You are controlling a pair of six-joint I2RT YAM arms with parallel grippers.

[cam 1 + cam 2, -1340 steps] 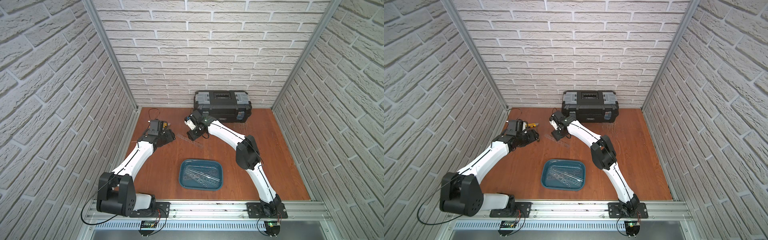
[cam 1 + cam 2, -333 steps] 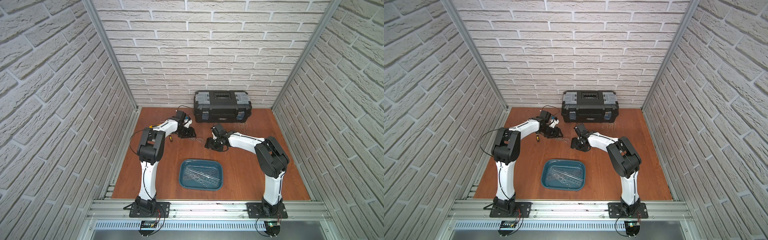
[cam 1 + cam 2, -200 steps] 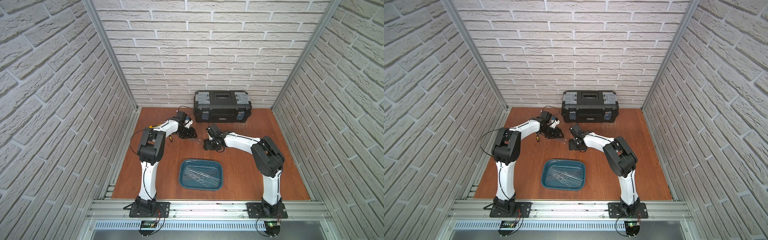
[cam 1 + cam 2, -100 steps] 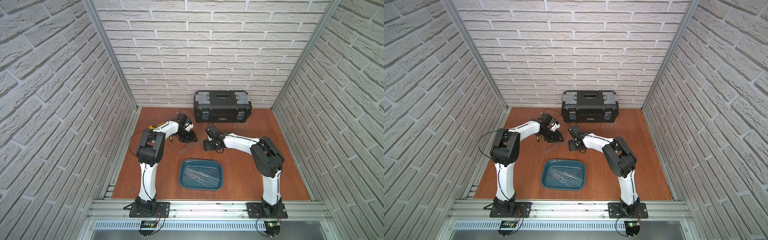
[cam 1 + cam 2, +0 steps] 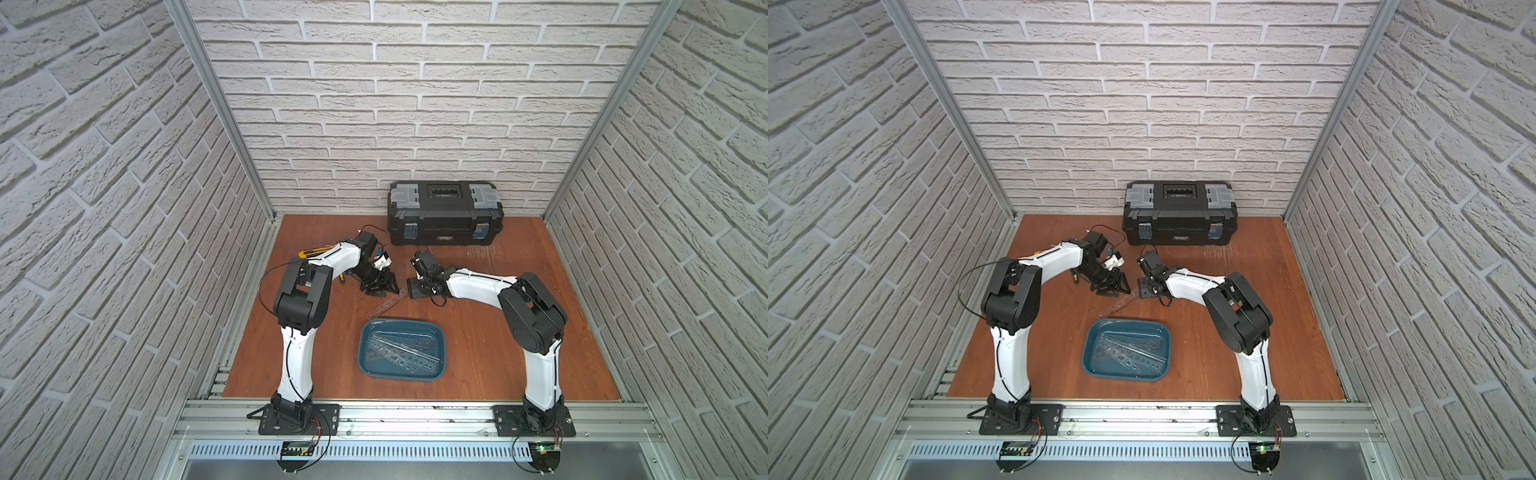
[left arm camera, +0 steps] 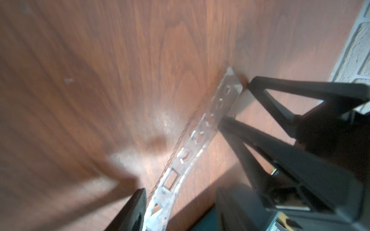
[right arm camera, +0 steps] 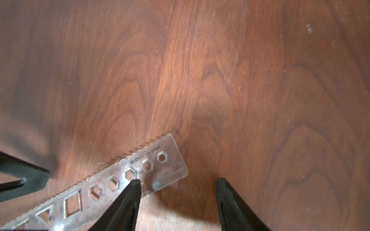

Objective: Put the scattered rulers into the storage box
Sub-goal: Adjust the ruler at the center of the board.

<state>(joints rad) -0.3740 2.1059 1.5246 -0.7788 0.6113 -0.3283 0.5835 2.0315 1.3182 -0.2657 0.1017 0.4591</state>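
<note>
The ruler's far end (image 7: 169, 163) is crowded by my right gripper, so that gripper should first back away and free the path for my left gripper toward that end (image 6: 226, 90).
A transparent ruler (image 5: 387, 305) (image 5: 1121, 302) lies flat on the wooden table (image 5: 498, 353) just behind the teal storage box (image 5: 360, 353) (image 5: 1086, 353). Several rulers (image 5: 403, 353) lie inside the box. My left gripper (image 5: 381, 286) (image 6: 182, 200) is open, low over the ruler (image 6: 200, 136), which runs between its fingers close to one of them. My right gripper (image 5: 415, 287) (image 7: 178, 180) is open at the ruler's far end (image 7: 160, 166), with one fingertip (image 7: 134, 186) on the ruler's edge. The two grippers face each other, a short way apart.
A black toolbox (image 5: 444, 216) stands against the back wall. A yellow-black utility knife (image 5: 309, 252) lies behind the left arm, and a small yellow-black tool (image 5: 1075, 276) sits near it. Brick walls close in the table on three sides.
My left gripper has come forward and down with the ruler. My right gripper has edged slightly left toward the ruler's end. My left jaw has opened, letting go of the ruler, while the right stays as wide as before.
</note>
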